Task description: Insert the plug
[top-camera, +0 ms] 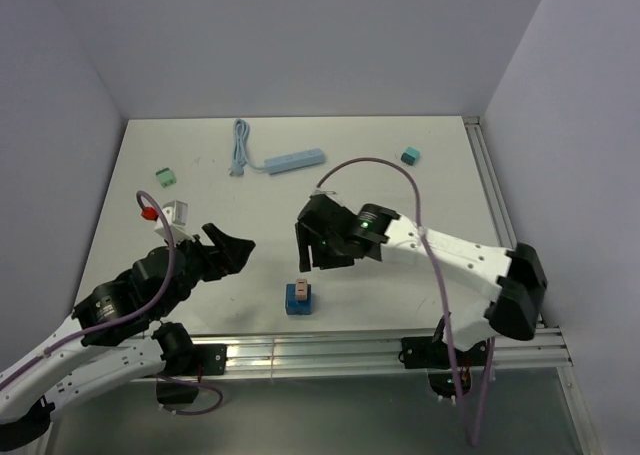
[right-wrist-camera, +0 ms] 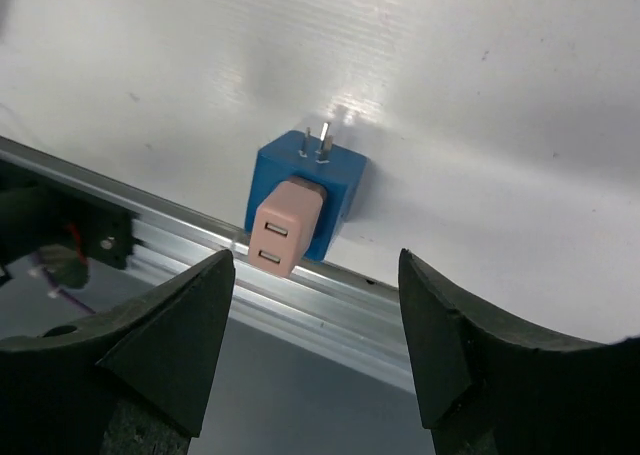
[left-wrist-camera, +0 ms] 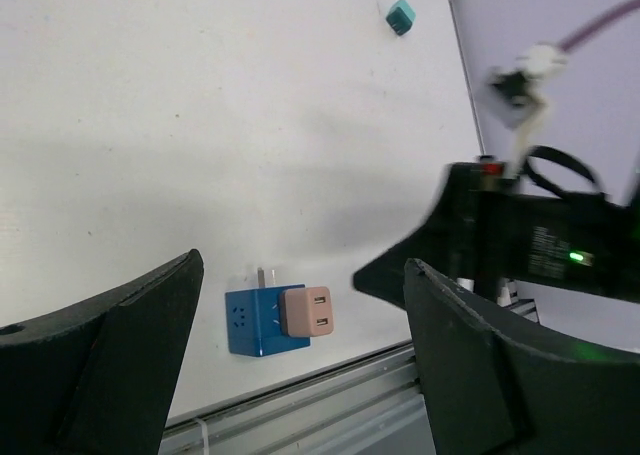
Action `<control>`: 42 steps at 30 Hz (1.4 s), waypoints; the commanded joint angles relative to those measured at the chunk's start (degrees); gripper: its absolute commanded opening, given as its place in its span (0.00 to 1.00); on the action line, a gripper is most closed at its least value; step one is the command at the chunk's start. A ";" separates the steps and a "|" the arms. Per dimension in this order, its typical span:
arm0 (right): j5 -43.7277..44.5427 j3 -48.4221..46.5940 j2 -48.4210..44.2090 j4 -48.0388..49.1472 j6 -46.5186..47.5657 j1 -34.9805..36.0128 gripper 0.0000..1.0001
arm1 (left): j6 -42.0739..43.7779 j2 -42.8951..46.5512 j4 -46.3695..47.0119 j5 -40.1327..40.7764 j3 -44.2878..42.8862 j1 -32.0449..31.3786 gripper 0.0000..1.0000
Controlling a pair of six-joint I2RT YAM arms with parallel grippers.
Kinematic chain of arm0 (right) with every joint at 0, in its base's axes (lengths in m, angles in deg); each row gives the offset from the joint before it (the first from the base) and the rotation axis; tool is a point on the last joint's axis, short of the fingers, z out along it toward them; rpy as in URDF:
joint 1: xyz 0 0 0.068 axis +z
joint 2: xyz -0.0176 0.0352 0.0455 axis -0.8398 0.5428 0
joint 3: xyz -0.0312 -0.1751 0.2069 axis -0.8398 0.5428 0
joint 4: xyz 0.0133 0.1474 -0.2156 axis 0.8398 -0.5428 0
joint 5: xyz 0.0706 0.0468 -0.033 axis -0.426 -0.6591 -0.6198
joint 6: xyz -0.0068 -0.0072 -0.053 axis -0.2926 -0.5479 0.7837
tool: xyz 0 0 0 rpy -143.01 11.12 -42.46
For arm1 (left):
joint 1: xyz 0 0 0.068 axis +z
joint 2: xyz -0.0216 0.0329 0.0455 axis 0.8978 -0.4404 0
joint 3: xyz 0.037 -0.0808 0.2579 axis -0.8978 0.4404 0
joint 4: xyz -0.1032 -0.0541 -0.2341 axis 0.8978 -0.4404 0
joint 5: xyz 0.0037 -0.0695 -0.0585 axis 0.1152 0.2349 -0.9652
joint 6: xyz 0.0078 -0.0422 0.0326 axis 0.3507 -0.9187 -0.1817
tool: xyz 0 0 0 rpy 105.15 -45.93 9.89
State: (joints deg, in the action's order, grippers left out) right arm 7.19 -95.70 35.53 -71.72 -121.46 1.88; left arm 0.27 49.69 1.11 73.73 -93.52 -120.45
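Note:
The pink plug is seated in the blue socket, so the robot's right gripper should go next to the free teal block and close on the block's sides.
A blue cube socket sits on the white table near its front edge. A pink plug is seated in the socket's upper face, and two metal prongs stick out of the socket's far side. My right gripper hovers just behind and above the pair, jaws open and apart from the plug. In the right wrist view the plug and the socket lie beyond my open right gripper. My left gripper is open to the left, with plug and socket showing between its fingers.
A light blue power strip with its cable lies at the back. A teal block sits back right, a green block at the left. An aluminium rail runs along the front edge.

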 commanded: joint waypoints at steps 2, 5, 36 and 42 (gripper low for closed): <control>6.74 8.97 -10.12 12.69 -1.74 0.06 0.74 | -0.06 -2.57 -0.06 1.19 -3.28 -0.11 0.86; 11.41 13.81 -17.59 19.02 -0.52 0.15 0.75 | 0.21 -4.50 -0.14 1.81 -4.77 -0.11 0.86; 34.18 -36.17 30.45 16.31 10.82 -37.73 0.75 | 2.32 -4.25 8.64 -8.56 -0.12 -0.20 0.82; 33.91 -42.50 39.07 13.85 11.17 -42.83 0.76 | 4.34 -6.35 11.28 -10.32 1.29 -0.11 0.83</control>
State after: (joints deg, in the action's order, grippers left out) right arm 37.70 -134.15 73.36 -55.80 -110.69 -38.45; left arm 2.26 44.66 8.78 65.19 -92.58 -120.45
